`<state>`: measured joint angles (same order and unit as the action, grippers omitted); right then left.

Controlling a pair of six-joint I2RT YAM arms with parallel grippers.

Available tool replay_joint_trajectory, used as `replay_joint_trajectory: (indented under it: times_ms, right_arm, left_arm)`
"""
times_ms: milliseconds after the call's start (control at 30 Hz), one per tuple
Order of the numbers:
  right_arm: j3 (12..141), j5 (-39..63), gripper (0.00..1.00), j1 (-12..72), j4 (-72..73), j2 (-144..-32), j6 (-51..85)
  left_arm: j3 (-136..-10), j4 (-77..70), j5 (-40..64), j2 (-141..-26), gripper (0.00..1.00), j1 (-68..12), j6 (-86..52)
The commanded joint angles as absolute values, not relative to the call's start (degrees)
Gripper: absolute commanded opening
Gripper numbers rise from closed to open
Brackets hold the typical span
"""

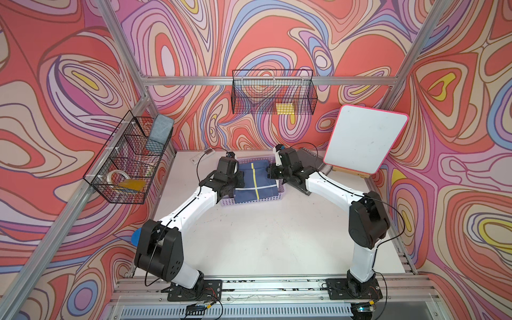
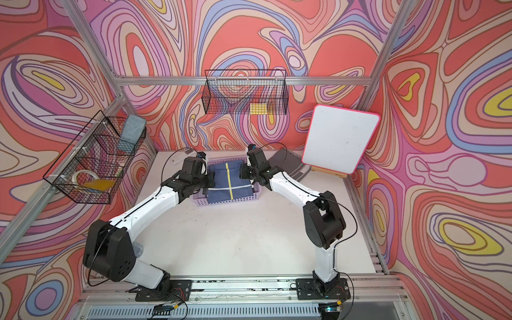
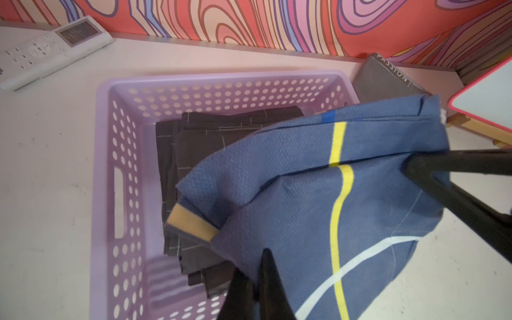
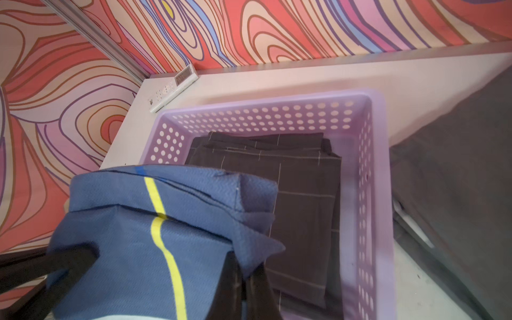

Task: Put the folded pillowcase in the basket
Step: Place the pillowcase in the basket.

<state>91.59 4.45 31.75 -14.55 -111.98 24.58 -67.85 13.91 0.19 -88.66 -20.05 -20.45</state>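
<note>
The folded pillowcase [image 1: 257, 182] is stretched and square over the basket, so my right gripper should next go outward and down and then let it go on the dark folded cloth [image 4: 305, 224].
The folded pillowcase [image 1: 256, 180] [image 2: 230, 180] is blue with a yellow and a white stripe. It hangs stretched between my two grippers, over the lavender perforated basket [image 1: 225, 201] [image 2: 201, 201] at the back of the table. My left gripper [image 3: 257, 266] [image 1: 236, 190] is shut on the cloth's [image 3: 304, 194] one edge. My right gripper [image 4: 249, 266] [image 1: 270, 173] is shut on a corner of the opposite edge [image 4: 138, 235]. A dark folded cloth [image 3: 194, 138] [image 4: 304, 194] lies on the floor of the basket [image 3: 102, 166] [image 4: 379, 180], under the pillowcase.
A white remote control [image 3: 50, 50] [image 4: 174, 88] lies behind the basket on the left. On its right are a grey book [image 3: 388, 80] and a pink-rimmed whiteboard [image 1: 365, 138] on an easel. Black wire baskets hang on the left wall [image 1: 130, 163] and back wall [image 1: 273, 92].
</note>
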Motion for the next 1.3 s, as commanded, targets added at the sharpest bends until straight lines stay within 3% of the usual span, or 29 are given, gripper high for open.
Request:
replay_joint_trajectory:
  times_ms: [0,1033,1067,1100,1167,1200,1267]
  right_arm:
    - [97.5,5.5,0.00,31.2,-13.4,-116.1,23.8]
    - [105.5,11.6,0.00,29.4,-14.2,-128.8,28.0]
    - [105.6,11.7,0.02,29.4,-14.5,-128.8,28.1]
    - [105.6,11.6,0.16,29.4,-14.6,-128.6,28.3]
    - [105.3,11.3,0.36,29.4,-14.8,-127.8,28.5]
    - [105.0,10.9,0.45,29.4,-15.0,-127.2,28.6]
    - [104.1,10.4,0.50,29.4,-15.1,-125.6,28.4]
  left_arm:
    - [-72.2,12.4,2.3,-91.9,0.00,-18.3,-17.2]
    - [-78.7,13.7,9.2,-107.6,0.00,-11.5,-14.9]
    - [-79.2,14.3,9.3,-107.7,0.09,-11.4,-15.0]
    - [-79.7,14.7,9.3,-107.8,0.22,-11.4,-15.1]
    - [-80.2,16.4,9.3,-107.5,0.62,-11.2,-15.6]
    - [-80.3,16.8,9.0,-107.1,0.73,-11.2,-16.0]
    - [-79.9,16.9,8.8,-105.6,0.85,-11.2,-16.9]
